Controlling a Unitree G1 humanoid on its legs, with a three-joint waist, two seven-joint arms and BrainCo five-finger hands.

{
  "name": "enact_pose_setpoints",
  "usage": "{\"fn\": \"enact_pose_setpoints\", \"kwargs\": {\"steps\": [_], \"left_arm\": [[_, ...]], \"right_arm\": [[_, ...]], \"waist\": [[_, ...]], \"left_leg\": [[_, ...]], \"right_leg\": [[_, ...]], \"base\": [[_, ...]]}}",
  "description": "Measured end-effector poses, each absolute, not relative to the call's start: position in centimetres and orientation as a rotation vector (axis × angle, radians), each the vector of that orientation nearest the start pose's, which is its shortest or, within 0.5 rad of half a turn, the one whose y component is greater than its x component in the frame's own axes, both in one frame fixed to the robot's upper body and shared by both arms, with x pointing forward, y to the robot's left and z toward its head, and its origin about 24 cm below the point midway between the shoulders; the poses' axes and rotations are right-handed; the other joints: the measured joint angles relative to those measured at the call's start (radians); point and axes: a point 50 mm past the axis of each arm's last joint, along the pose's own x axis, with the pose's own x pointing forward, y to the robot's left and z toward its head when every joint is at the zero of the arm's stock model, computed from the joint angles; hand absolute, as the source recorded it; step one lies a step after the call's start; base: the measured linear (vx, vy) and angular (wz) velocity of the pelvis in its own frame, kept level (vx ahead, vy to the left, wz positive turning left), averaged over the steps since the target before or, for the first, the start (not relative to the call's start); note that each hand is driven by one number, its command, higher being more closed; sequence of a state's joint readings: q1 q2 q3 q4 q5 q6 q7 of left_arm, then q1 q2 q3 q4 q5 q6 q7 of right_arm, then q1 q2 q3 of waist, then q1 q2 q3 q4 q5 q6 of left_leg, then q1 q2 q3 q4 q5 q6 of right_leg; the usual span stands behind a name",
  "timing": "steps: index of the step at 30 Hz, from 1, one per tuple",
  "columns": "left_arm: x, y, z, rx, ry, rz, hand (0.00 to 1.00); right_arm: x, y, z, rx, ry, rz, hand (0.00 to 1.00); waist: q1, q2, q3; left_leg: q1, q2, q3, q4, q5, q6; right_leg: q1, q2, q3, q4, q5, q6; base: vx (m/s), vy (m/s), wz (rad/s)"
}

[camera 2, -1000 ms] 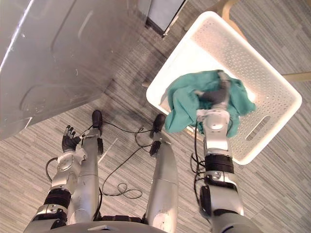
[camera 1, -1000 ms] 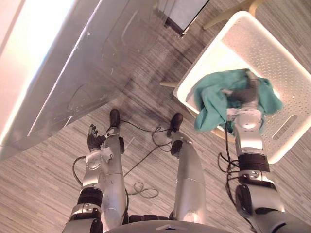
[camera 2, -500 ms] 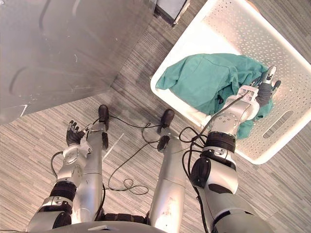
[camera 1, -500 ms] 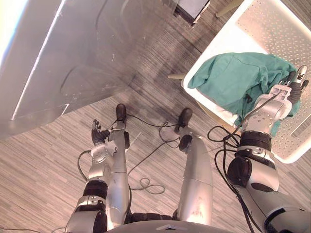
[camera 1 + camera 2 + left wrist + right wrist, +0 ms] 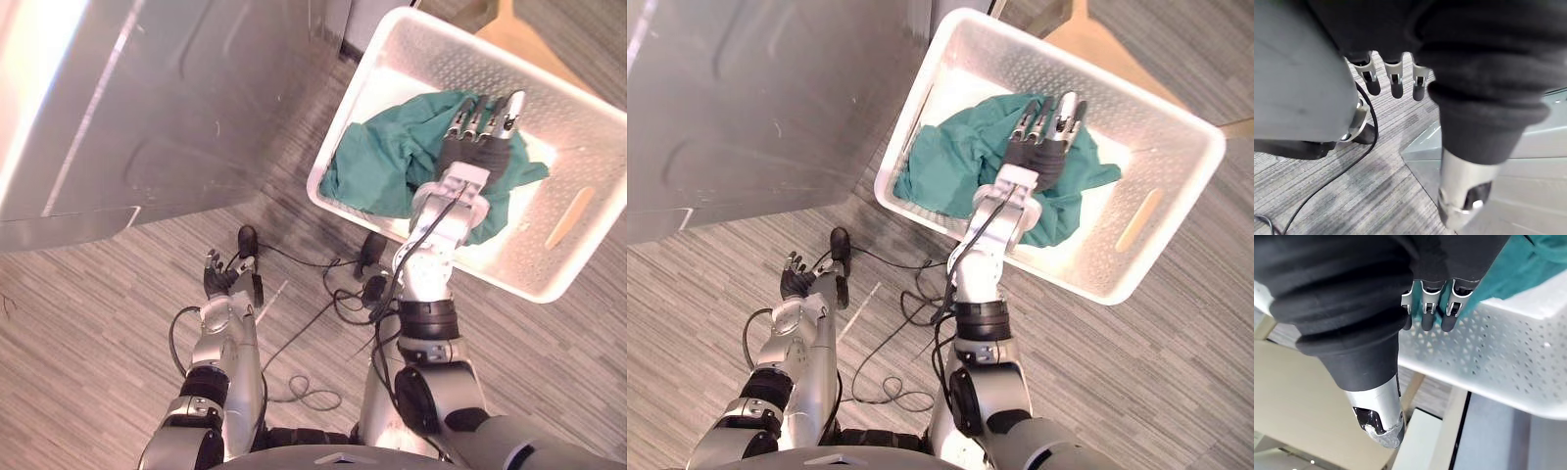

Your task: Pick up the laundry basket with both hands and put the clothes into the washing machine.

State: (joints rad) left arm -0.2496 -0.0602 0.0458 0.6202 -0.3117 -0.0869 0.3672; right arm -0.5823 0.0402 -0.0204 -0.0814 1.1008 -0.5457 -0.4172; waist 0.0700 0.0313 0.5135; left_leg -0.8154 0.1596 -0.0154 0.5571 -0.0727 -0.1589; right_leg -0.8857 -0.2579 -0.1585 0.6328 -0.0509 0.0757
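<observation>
I expect the crumpled teal garment [image 5: 377, 162] to come out in one heap and leave the basket empty when I lift, because the white basket's bottom [image 5: 394, 91] shows around the garment.
A white perforated laundry basket [image 5: 390, 39] sits at the upper right with a crumpled teal garment [image 5: 377, 162] inside it. My right hand [image 5: 477, 147] is stretched over the garment, fingers straight and pointing at the basket's far wall; it is open and holds nothing. In the right wrist view the fingers [image 5: 1424, 308] lie beside the teal cloth [image 5: 1528, 259], in front of the basket wall [image 5: 1498, 352]. My left hand [image 5: 217, 279] hangs low over the floor, open with relaxed fingers [image 5: 1393, 81]. The grey washing machine [image 5: 147, 98] stands at the upper left.
The basket rests on a light wooden stool [image 5: 519, 29]. A narrow strip of striped grey floor [image 5: 284, 211] separates the machine's grey side from the basket. More open floor [image 5: 78, 352] lies to the lower left.
One second ago my right hand held the teal garment bunched over the basket's near rim. The garment now lies in the basket and the hand hovers over it, open. The camera view has shifted.
</observation>
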Motion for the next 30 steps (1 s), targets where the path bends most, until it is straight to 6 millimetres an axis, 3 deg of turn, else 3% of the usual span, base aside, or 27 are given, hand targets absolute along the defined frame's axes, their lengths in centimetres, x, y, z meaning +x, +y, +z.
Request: {"fn": "enact_pose_setpoints", "kwargs": {"steps": [5, 12, 13, 16, 19, 22, 24, 26, 28, 30], "left_arm": [[25.8, 13.8, -5.2, -0.282, 0.439, 0.382, 0.0], [24.8, 13.0, -6.3, -0.239, 0.499, 0.345, 0.0], [24.7, 13.0, -6.4, -0.237, 0.501, 0.345, 0.0], [24.2, 13.2, -6.8, -0.221, 0.514, 0.348, 0.0], [23.4, 13.5, -7.4, -0.205, 0.534, 0.35, 0.0], [22.6, 13.8, -7.9, -0.186, 0.549, 0.336, 0.0], [21.9, 14.3, -8.9, -0.118, 0.588, 0.305, 0.0], [21.3, 14.8, -9.5, -0.078, 0.61, 0.287, 0.0], [21.1, 15.4, -9.7, -0.034, 0.62, 0.27, 0.0], [21.0, 16.2, -9.9, 0.01, 0.623, 0.254, 0.0]], "right_arm": [[29.5, -13.5, 20.9, 1.386, -0.665, -0.044, 1.0], [29.3, -13.5, 20.0, 1.382, -0.654, -0.052, 1.0], [29.3, -13.5, 19.8, 1.38, -0.649, -0.06, 0.0], [29.1, -13.8, 18.9, 1.34, -0.627, -0.075, 0.0], [28.4, -14.3, 17.7, 1.136, -0.605, -0.074, 0.0], [26.7, -16.4, 18.3, 0.79, -0.669, -0.06, 0.0], [26.4, -18.2, 19.1, 0.325, -0.72, -0.101, 0.0], [26.4, -19.1, 19.2, 0.009, -0.724, -0.117, 0.0], [26.8, -19.6, 18.8, -0.213, -0.689, -0.117, 0.0], [27.9, -21.0, 17.1, -0.407, -0.569, -0.11, 0.0]], "waist": [[-0.014, 0.005, -0.012], [-0.016, 0.009, -0.051], [-0.017, 0.009, -0.064], [-0.018, 0.009, -0.089], [-0.02, 0.009, -0.093], [-0.024, 0.007, -0.101], [-0.033, 0.006, -0.101], [-0.047, 0.002, -0.104], [-0.055, -0.006, -0.108], [-0.06, -0.008, -0.109]], "left_leg": [[0.113, -0.009, 0.022, -0.064, 0.01, 0.015], [0.22, -0.013, 0.045, -0.089, 0.009, 0.013], [0.229, -0.014, 0.045, -0.089, 0.005, 0.013], [0.251, -0.013, 0.047, -0.088, -0.008, 0.019], [0.276, -0.012, 0.048, -0.089, -0.017, 0.02], [0.277, -0.01, 0.048, -0.089, -0.02, 0.02], [0.3, -0.009, 0.044, -0.094, -0.015, 0.012], [0.325, -0.009, 0.041, -0.112, -0.011, 0.01], [0.338, -0.009, 0.038, -0.126, -0.008, 0.009], [0.34, -0.01, 0.02, -0.131, -0.006, 0.011]], "right_leg": [[0.104, -0.016, -0.012, -0.044, -0.003, 0.008], [0.2, -0.025, -0.018, -0.05, -0.013, 0.017], [0.208, -0.026, -0.018, -0.052, -0.018, 0.018], [0.231, -0.026, -0.019, -0.054, -0.03, 0.022], [0.26, -0.025, -0.02, -0.058, -0.039, 0.022], [0.266, -0.022, -0.021, -0.066, -0.038, 0.026], [0.298, -0.016, -0.029, -0.084, -0.018, 0.029], [0.329, -0.012, -0.037, -0.106, -0.01, 0.03], [0.345, -0.005, -0.04, -0.128, -0.003, 0.032], [0.369, 0.004, -0.048, -0.163, 0.014, 0.035]], "base": [[0.09, 0.022, 0.04], [0.12, 0.002, 0.01], [0.05, 0.003, 0.01], [0.01, 0.0, 0.0], [0.0, 0.0, 0.0], [0.01, 0.0, 0.01], [0.05, 0.011, 0.0], [0.05, 0.012, 0.0], [0.0, 0.0, 0.0], [0.01, 0.029, 0.06]]}}
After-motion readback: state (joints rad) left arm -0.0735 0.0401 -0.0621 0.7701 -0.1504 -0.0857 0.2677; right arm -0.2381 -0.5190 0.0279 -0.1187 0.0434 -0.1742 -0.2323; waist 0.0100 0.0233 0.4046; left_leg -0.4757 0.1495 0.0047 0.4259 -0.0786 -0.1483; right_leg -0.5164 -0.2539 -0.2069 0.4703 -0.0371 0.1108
